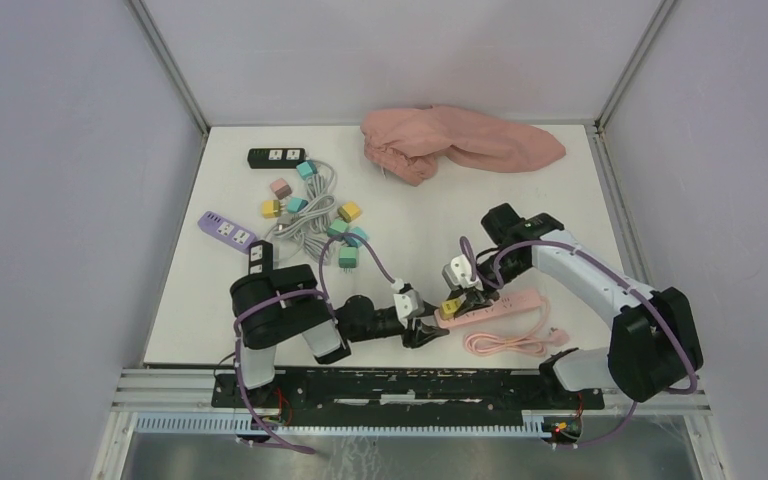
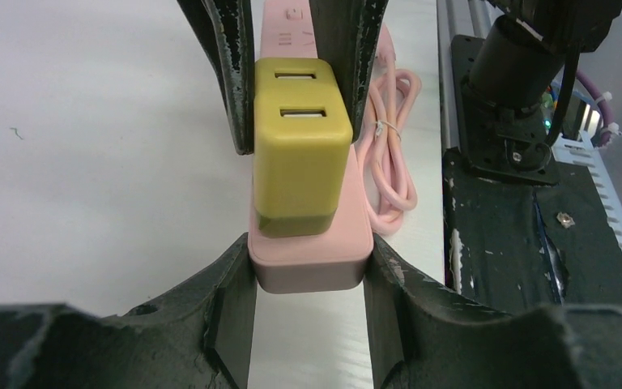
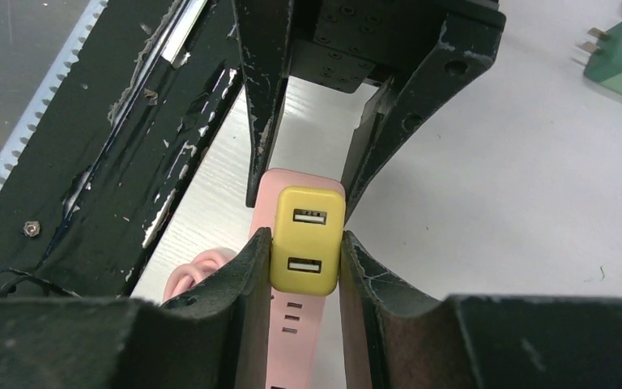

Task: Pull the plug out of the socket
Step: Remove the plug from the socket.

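Note:
My right gripper should wiggle the plug back and forth while my left gripper holds the socket's end [image 2: 311,270], because the yellow plug's base [image 2: 296,227] is still against the pink socket.
A yellow USB plug [image 2: 300,146] sits in the end of a pink power strip, the socket [image 2: 308,259], near the table's front edge. My left gripper [image 2: 308,284] is shut on the strip's end, a finger pressed against each side. My right gripper [image 3: 304,259] is shut on the yellow plug [image 3: 306,239], with the pink strip [image 3: 291,340] running below it. In the top view both grippers meet at the plug [image 1: 452,306] on the strip [image 1: 495,308]: left gripper [image 1: 428,328], right gripper [image 1: 460,292].
The strip's pink cable [image 1: 510,345] lies coiled by the front edge. Several coloured plugs and grey cords [image 1: 310,215], a black strip [image 1: 276,157] and a purple strip [image 1: 225,230] lie at the back left. A pink cloth [image 1: 455,142] lies at the back.

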{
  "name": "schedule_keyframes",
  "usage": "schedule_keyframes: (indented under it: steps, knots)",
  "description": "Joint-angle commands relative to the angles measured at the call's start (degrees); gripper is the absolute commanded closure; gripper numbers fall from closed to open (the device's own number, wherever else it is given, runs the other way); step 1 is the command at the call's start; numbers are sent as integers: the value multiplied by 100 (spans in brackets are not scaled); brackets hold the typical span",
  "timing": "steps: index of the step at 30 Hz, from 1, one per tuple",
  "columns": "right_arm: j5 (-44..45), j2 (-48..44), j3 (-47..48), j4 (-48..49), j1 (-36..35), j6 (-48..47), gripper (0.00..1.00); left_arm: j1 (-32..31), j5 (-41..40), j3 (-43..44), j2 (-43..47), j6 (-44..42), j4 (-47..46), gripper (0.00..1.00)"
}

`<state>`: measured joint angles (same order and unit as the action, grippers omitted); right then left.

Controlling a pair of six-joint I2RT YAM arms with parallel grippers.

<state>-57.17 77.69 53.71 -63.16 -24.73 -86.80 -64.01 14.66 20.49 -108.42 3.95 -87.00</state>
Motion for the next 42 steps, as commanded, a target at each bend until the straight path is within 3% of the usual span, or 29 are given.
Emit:
schedule_keyframes:
  steps: [1, 5, 8, 13, 18, 20, 25, 28, 31, 38, 42]
  knots:
    - [-954, -87, -77, 77, -631, 518, 100, 134, -253, -24, -105, 154, 25, 97]
    - [-944, -211, -62, 1328, -548, 2284, 100, 134, -279, -24, -98, 149, 86, 97]
    - [-781, -260, 56, 1463, -89, 2697, 100, 134, -281, -13, -124, 149, 86, 97]
    - [-518, -453, 87, 373, 386, 1223, 100, 167, -224, -10, -119, 192, 68, 97]
    - [-1076, -257, 48, -946, 285, -630, 100, 183, -185, -21, -98, 236, 51, 97]
    - [-1245, -84, 94, -1223, 23, -905, 100, 187, -177, -17, -100, 246, 50, 97]
    - [-1334, -68, -150, 271, -502, 594, 100, 187, -174, 7, -70, 269, 102, 97]
    - [-1255, -149, -149, 1321, -447, 2184, 100, 187, -199, 2, -47, 268, 154, 97]
    - [-1138, -208, -12, 1565, -38, 2702, 100, 196, -209, 6, -65, 270, 152, 97]
    - [-553, -606, -177, 858, 547, 1540, 100, 258, -162, -18, -58, 366, 101, 97]
    - [-1186, -386, -225, -172, 336, 148, 100, 265, -149, -19, -52, 396, 99, 97]
